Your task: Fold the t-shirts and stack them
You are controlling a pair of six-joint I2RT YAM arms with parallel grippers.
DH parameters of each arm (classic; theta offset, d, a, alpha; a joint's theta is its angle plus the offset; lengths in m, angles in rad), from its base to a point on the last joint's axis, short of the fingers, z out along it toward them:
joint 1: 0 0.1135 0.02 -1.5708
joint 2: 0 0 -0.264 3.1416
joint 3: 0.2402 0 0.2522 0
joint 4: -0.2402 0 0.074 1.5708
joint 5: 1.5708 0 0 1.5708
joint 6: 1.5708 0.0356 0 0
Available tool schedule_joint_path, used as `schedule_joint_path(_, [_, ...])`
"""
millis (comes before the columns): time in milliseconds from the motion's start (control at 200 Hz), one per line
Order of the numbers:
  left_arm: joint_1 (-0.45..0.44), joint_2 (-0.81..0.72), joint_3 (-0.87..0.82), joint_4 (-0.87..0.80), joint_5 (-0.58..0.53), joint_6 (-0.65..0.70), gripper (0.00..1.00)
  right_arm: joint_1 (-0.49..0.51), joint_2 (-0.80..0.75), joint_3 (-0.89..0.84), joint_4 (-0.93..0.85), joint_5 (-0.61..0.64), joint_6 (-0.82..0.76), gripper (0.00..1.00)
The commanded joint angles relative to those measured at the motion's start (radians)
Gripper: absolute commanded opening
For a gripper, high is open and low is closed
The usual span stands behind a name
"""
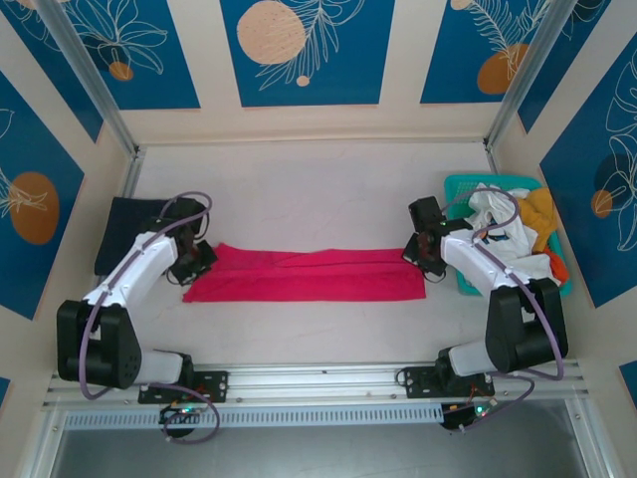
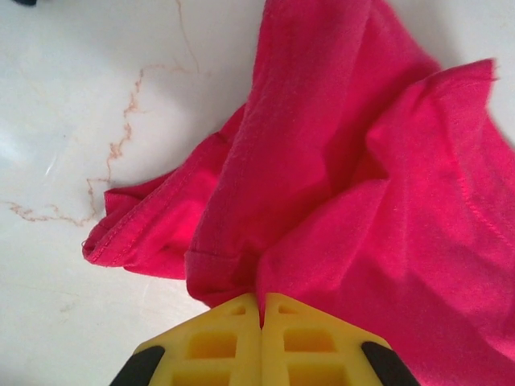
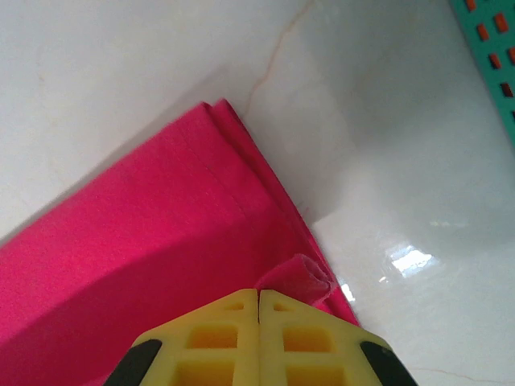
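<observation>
The magenta-pink t-shirt's long strip (image 1: 309,276) is lying crosswise between both arms, so next my left gripper swings the strip's bunched end (image 2: 229,253) to the back and then folds the strip shorter first.
The magenta-pink t-shirt (image 1: 304,276) lies on the table as a long folded strip between the two arms. My left gripper (image 1: 195,261) is at the strip's left end. Its yellow fingers (image 2: 217,342) are shut, with bunched pink cloth (image 2: 338,201) pinched at their tips. At the right end, my right gripper (image 1: 422,255) is shut too, and a small pucker of the pink hem (image 3: 307,277) rises at the fingertips (image 3: 302,330). A dark navy t-shirt (image 1: 121,234) lies folded at the far left. White (image 1: 498,227) and yellow-orange (image 1: 542,214) t-shirts are heaped at the right.
The teal mesh basket (image 1: 464,186) sits at the right under the heap of shirts, and its edge (image 3: 491,56) shows in the right wrist view. The table (image 1: 318,189) is pale marble. Side walls and a metal rail along the near edge enclose it.
</observation>
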Motion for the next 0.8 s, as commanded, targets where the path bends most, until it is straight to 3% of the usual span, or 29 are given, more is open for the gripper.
schedule_joint_path(0, [-0.002,0.024,-0.042,0.014,-0.017,-0.007,0.0,0.003,0.017,-0.029,-0.008,-0.006,0.021,0.0])
schedule_joint_path(455, [-0.002,0.111,-0.127,0.12,-0.038,-0.007,0.0,0.017,0.074,-0.076,0.008,-0.022,0.053,0.0])
schedule_joint_path(795, [-0.003,0.104,-0.098,0.111,-0.041,0.0,0.0,0.046,-0.014,-0.058,-0.052,-0.013,0.073,0.0])
